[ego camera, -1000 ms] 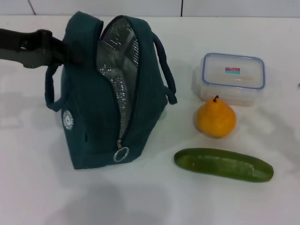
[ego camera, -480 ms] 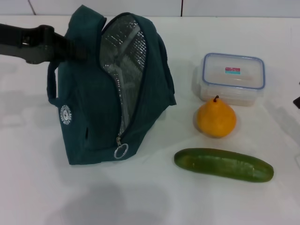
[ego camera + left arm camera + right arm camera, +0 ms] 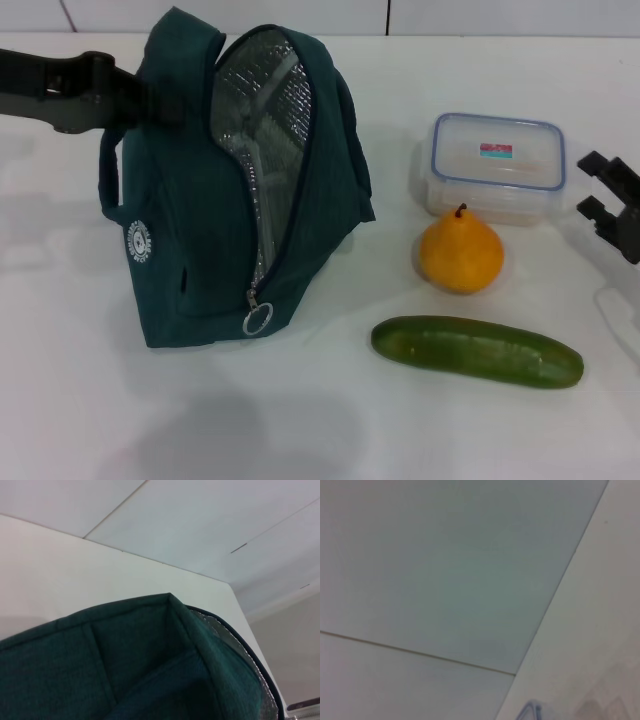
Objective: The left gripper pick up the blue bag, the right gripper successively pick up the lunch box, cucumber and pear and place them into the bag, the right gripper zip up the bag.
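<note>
The lunch box's short side (image 3: 560,172) faces my open right gripper, clear of the pear, so I go on moving in until its fingers close on that side's edge (image 3: 563,158).
The blue bag (image 3: 200,240) stands on the white table (image 3: 330,420) at centre left, unzipped, its silver lining (image 3: 262,110) showing. My left gripper (image 3: 160,104) reaches in from the left and is shut on the bag's upper left side; the fabric hides its fingertips. The lower part of the left wrist view is filled by the bag's teal fabric (image 3: 125,670). To the right sit the lunch box (image 3: 497,165), the pear (image 3: 460,252) in front of it, and the cucumber (image 3: 477,351) nearest me. My right gripper (image 3: 592,185) is open at the right edge, just right of the lunch box.
A ring zipper pull (image 3: 257,319) hangs at the low front end of the bag's opening. A wall with panel seams (image 3: 388,15) runs behind the table. Only a corner of the lunch box (image 3: 530,711) shows in the right wrist view.
My right gripper has come into view from the right edge, toward the lunch box. The bag was pulled slightly left and its opening spread wider; since half a second ago it has held still.
</note>
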Motion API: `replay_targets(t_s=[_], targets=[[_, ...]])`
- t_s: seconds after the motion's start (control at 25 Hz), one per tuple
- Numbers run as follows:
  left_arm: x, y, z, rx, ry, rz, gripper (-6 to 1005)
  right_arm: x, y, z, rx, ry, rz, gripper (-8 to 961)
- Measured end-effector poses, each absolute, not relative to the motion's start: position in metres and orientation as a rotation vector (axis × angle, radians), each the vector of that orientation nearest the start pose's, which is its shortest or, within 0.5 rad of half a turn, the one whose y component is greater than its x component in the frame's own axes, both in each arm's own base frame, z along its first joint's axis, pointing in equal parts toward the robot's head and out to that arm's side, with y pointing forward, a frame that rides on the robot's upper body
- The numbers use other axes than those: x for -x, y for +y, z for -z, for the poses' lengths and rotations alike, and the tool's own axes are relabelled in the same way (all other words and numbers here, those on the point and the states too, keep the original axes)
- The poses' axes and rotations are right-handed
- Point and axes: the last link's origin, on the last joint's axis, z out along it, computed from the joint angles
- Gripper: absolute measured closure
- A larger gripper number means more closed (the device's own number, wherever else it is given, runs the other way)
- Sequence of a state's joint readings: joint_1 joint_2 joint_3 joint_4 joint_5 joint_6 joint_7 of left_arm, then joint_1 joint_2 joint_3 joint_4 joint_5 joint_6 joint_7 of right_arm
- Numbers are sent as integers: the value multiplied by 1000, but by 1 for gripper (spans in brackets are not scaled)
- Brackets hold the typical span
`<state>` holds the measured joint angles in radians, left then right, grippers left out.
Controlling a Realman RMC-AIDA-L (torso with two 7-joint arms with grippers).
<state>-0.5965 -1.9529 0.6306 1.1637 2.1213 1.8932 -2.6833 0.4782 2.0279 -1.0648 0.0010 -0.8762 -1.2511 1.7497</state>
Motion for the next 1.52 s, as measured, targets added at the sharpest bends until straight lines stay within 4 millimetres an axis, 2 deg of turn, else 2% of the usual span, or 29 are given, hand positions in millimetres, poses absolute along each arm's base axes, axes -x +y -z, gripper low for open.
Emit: replay_targets(t_s=[0.44, 1.04, 1.52], targets=[[212, 346, -125, 2424, -1735, 537, 958, -321, 336, 32, 1536, 1855, -1338, 104], [211, 348, -126, 2427, -1725, 536, 958, -304, 356, 25, 1584, 1789, -1369, 116], [207, 350, -124, 2446, -1703, 539, 958, -303, 358, 26, 1591, 1791, -1355, 239]])
